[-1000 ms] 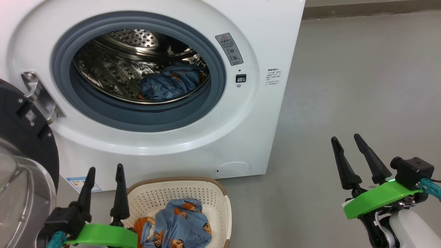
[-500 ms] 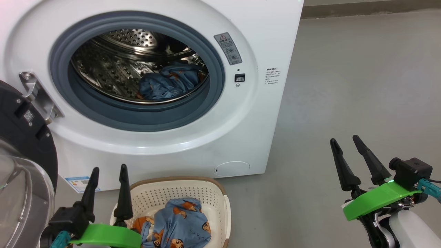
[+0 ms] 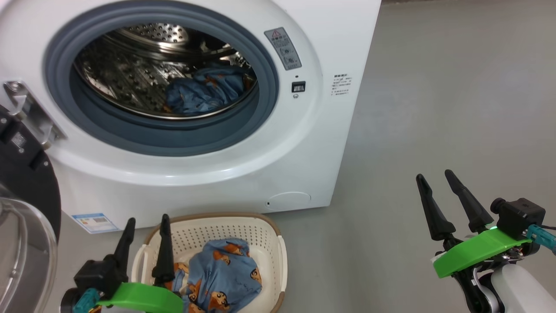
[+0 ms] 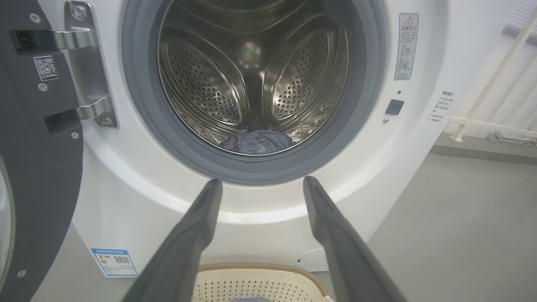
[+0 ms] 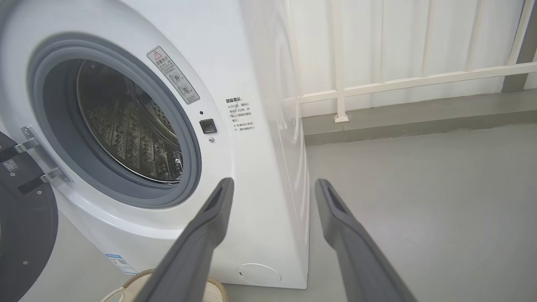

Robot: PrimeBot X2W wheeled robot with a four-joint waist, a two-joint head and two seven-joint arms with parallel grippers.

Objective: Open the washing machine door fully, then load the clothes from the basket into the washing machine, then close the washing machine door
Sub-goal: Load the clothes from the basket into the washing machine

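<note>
Blue cloth stretches unbroken across the heap in the basket. The clothes will come up together and leave the basket empty when I lift them.
The white washing machine stands ahead with its steel drum exposed. Its black glass-bowled door is swung wide at the left on a metal hinge. One blue bear-print garment lies in the drum, also visible low in the left wrist view. More of the clothes sit in the cream basket on the floor before the machine. My left gripper is open over the basket's left rim, holding nothing. My right gripper is open above bare floor, far right of the machine.
Grey floor stretches to the right of the machine. A white railing runs along the wall behind it. A blue label sticker sits low on the machine's front, left of the basket.
The head camera has tipped down and rightwards, so the machine sits higher and further left. My left gripper has shifted right, onto the basket's left rim. The right gripper has held still.
</note>
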